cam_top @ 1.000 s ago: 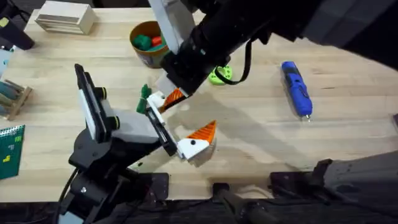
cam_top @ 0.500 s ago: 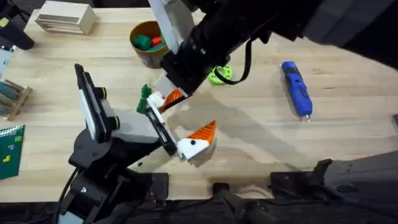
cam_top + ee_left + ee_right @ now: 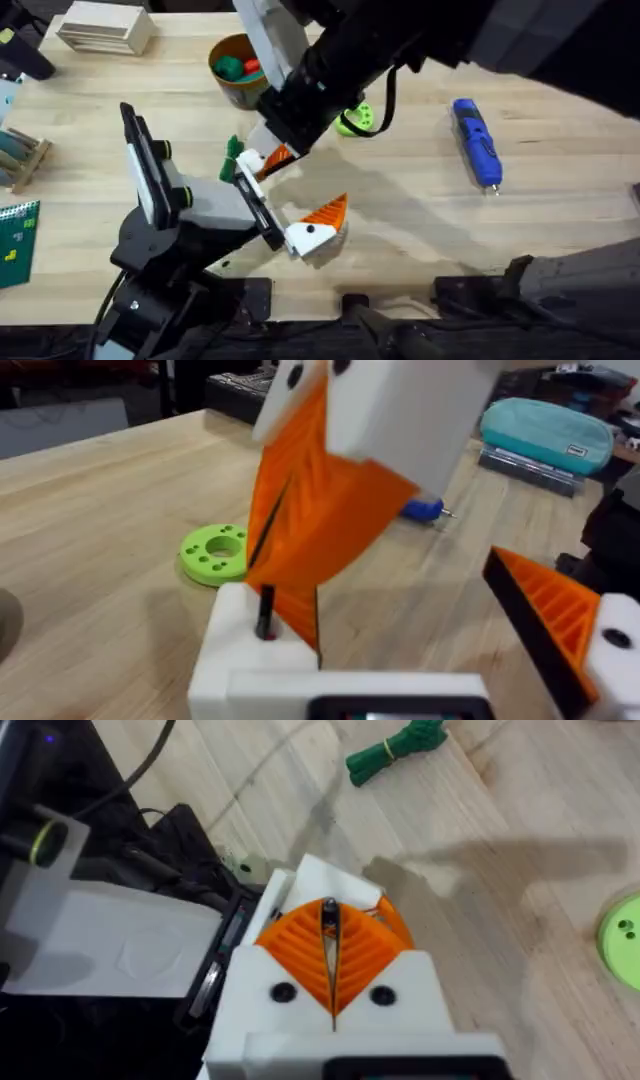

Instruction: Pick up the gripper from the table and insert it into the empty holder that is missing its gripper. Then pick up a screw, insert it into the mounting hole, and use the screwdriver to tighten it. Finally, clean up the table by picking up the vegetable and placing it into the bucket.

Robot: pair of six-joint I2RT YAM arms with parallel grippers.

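Observation:
The orange wedge (image 3: 303,624) will stay in place and meet the other pad evenly when I close my left gripper, because the screw (image 3: 266,616) stands in the holder.
My right gripper (image 3: 272,158) reaches across from the far right, its orange pads shut on a small black screw (image 3: 328,915). The screw's tip (image 3: 265,615) meets the white holder (image 3: 250,670), one finger of my left gripper (image 3: 285,195). An orange wedge, the gripper (image 3: 297,615), shows at that holder, mostly hidden by the right fingers. My left gripper is open, and its other finger (image 3: 325,215) carries its own orange pad. The dark-green vegetable (image 3: 231,155) lies just left of the holder. The blue screwdriver (image 3: 477,140) lies at the right, and the bucket (image 3: 222,88) stands at the far middle.
A lime-green disc (image 3: 355,120) lies beside the right arm. A wooden block (image 3: 105,28), a small rack (image 3: 20,155) and a green card (image 3: 15,235) line the left side. Green and red items lie in the bucket. A teal pouch (image 3: 545,430) sits at the table's edge.
The right arm has edged slightly toward the far left with its fingers still shut. The left arm has not moved.

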